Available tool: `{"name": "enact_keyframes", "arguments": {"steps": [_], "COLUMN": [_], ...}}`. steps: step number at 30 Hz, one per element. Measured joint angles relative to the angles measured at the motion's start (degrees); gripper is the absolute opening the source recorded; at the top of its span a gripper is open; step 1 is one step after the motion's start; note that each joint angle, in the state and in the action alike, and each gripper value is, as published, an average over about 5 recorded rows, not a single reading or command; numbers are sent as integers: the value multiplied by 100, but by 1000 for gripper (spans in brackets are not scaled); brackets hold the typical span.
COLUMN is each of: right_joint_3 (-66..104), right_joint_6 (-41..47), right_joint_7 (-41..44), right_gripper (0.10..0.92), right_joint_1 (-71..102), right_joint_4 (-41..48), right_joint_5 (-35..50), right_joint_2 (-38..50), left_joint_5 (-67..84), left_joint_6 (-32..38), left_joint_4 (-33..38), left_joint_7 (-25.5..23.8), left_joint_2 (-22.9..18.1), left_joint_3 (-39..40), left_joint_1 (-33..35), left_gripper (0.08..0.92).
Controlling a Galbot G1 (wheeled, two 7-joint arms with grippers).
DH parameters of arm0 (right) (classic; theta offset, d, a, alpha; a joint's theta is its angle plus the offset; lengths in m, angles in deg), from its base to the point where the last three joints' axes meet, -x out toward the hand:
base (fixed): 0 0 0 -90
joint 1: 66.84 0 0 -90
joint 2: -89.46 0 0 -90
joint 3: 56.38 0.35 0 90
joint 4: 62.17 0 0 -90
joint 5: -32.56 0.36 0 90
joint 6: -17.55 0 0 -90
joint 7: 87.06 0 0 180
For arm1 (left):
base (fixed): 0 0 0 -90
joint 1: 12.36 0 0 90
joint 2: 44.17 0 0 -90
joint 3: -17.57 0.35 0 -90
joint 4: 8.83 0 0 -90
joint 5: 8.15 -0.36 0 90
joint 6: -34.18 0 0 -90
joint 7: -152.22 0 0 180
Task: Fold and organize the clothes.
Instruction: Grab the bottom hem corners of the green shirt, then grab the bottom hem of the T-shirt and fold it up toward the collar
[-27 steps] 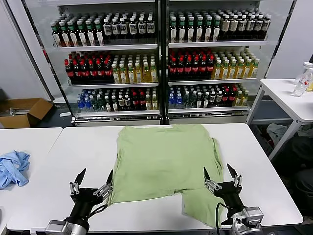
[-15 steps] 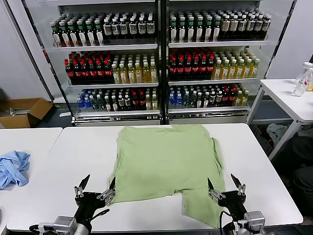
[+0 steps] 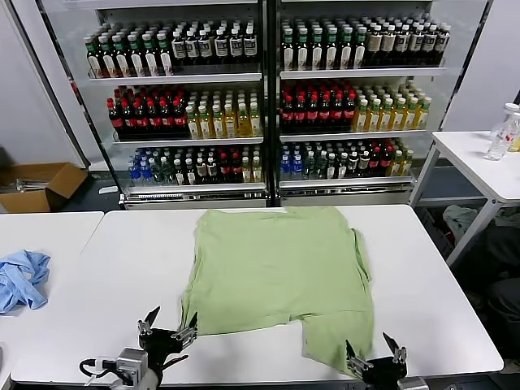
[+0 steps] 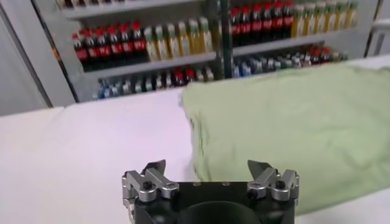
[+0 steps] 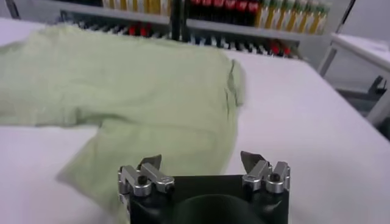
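A hidden flap will slide into view when I pull the shirt, because the pale green shirt's far edge steps (image 3: 286, 210) at the table's back edge.
A plain pale green shirt (image 3: 276, 272) lies partly folded on the white table (image 3: 122, 268), one flap reaching toward the front edge at the right. It also shows in the left wrist view (image 4: 286, 122) and in the right wrist view (image 5: 140, 85). My left gripper (image 3: 168, 325) is open and empty at the front edge, just left of the shirt's near left corner. My right gripper (image 3: 376, 353) is open and empty at the front edge, by the shirt's near right flap. No shirt with buttons or a heart print is in view.
A crumpled blue cloth (image 3: 20, 276) lies on a second table at the left. Glass-door drink coolers (image 3: 260, 97) stand behind. A small white table (image 3: 479, 158) with bottles is at the back right. A cardboard box (image 3: 36, 185) sits on the floor.
Both grippers have drawn back toward the table's front edge and sunk lower in view, still open. The shirt has not moved.
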State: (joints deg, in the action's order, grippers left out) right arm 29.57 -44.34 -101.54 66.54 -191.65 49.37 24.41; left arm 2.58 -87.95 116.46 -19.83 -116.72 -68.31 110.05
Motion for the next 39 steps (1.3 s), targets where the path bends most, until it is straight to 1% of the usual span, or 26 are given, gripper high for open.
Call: {"name": "enact_keyframes", "arguments": {"steps": [2, 6, 9, 16, 25, 28, 31, 34, 39], "right_joint_3": [-30, -86, -135, -158, -79, -19, 83, 226, 417], "right_joint_6": [12, 28, 41, 47, -48, -105, -154, -203, -276], "right_joint_7": [-5, -10, -9, 4, 62, 82, 78, 63, 49], "right_gripper": [791, 687, 601, 410, 151, 107, 106, 106, 106], "right_joint_1": [2, -4, -11, 20, 35, -3, -64, -176, -496], "right_joint_4": [49, 134, 180, 219, 193, 140, 35, -96, -174], "right_joint_5": [15, 73, 136, 302, 505, 605, 728, 870, 1148], "right_joint_2": [-18, -48, -57, -32, 51, 96, 162, 256, 478], "left_joint_5": [77, 249, 378, 661, 1057, 1182, 1306, 1433, 1654], "left_joint_6": [-16, -38, -46, -37, 12, 47, 93, 151, 242], "left_joint_4": [-91, -272, -382, -512, -448, -336, -153, 45, 213], "left_joint_7": [-4, -29, -46, -84, -218, -277, -330, -381, -453], "left_joint_2": [-2, -16, -17, -8, 38, 74, 130, 206, 349], "left_joint_3": [40, 117, 140, 106, 13, -27, -81, -136, -153], "left_joint_1": [-24, -72, -105, -135, -55, -20, -30, -71, -203], "left_gripper": [822, 791, 716, 509, 249, 163, 102, 85, 85]}}
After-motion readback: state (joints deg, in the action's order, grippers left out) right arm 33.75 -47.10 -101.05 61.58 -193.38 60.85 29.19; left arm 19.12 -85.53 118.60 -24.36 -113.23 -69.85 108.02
